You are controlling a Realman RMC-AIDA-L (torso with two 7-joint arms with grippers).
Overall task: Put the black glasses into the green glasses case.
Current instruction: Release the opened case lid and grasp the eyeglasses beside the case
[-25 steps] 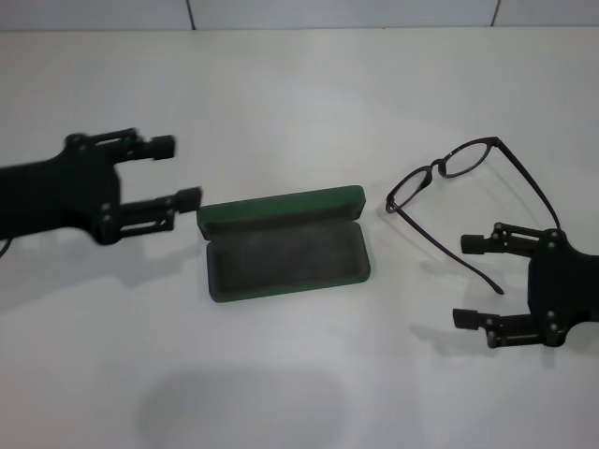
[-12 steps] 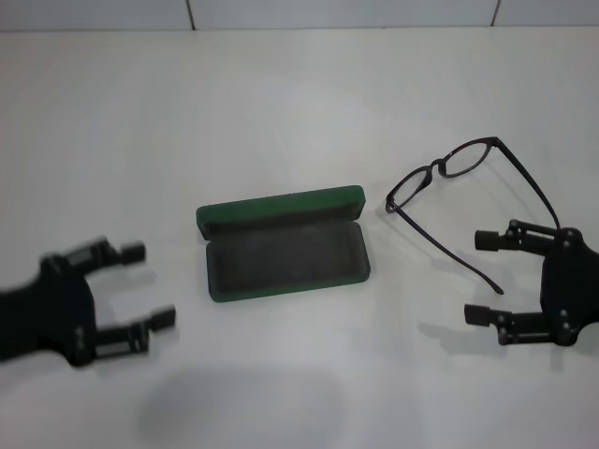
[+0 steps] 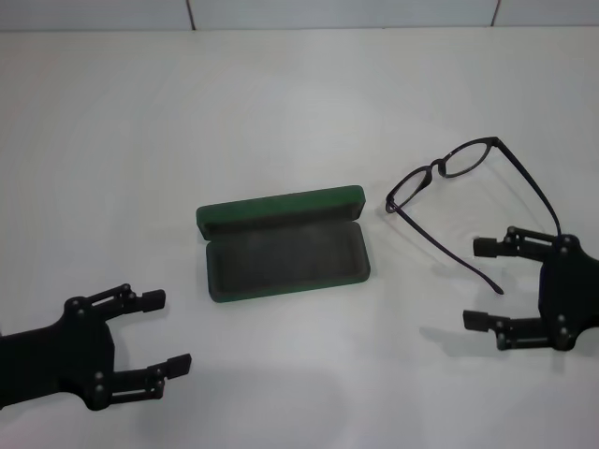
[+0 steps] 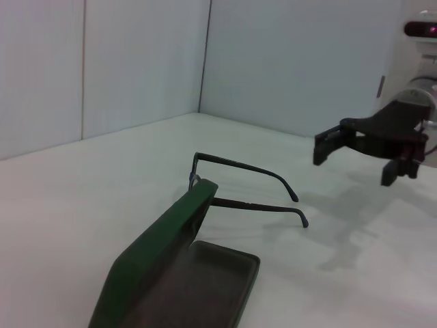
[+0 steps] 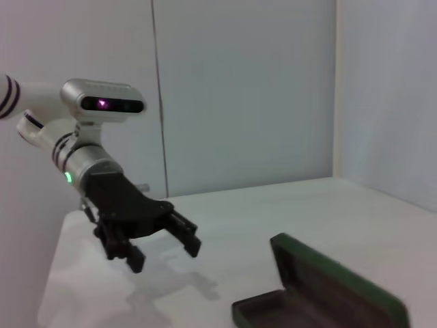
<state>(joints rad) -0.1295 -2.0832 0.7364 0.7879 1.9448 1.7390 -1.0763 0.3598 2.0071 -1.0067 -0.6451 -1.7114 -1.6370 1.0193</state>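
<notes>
My right gripper keeps its fingers open and keeps going toward the bridge until they are on both sides of it, because the black glasses' bridge (image 3: 437, 166) lies clear of the green glasses case.
The green glasses case (image 3: 281, 208) lies open at the table's middle, its grey lining bare and its lid standing at the far side. The black glasses (image 3: 467, 157) rest to its right with both temple arms unfolded, one arm reaching toward my right gripper (image 3: 477, 283). That gripper is open, just beyond the arm's tip, and holds nothing. My left gripper (image 3: 167, 332) is open at the front left, well short of the case. The left wrist view shows the case (image 4: 171, 260), the glasses (image 4: 239, 165) behind it and the right gripper (image 4: 355, 164) farther off.
The white table (image 3: 299, 94) stretches to a pale wall at the back. From the right wrist view I see the left gripper (image 5: 164, 254) on its silver arm, and the open case (image 5: 328, 287) in the near corner.
My left gripper has pulled back from beside the case's left end to the table's front left. The right gripper has drifted slightly right. Case and glasses have not moved.
</notes>
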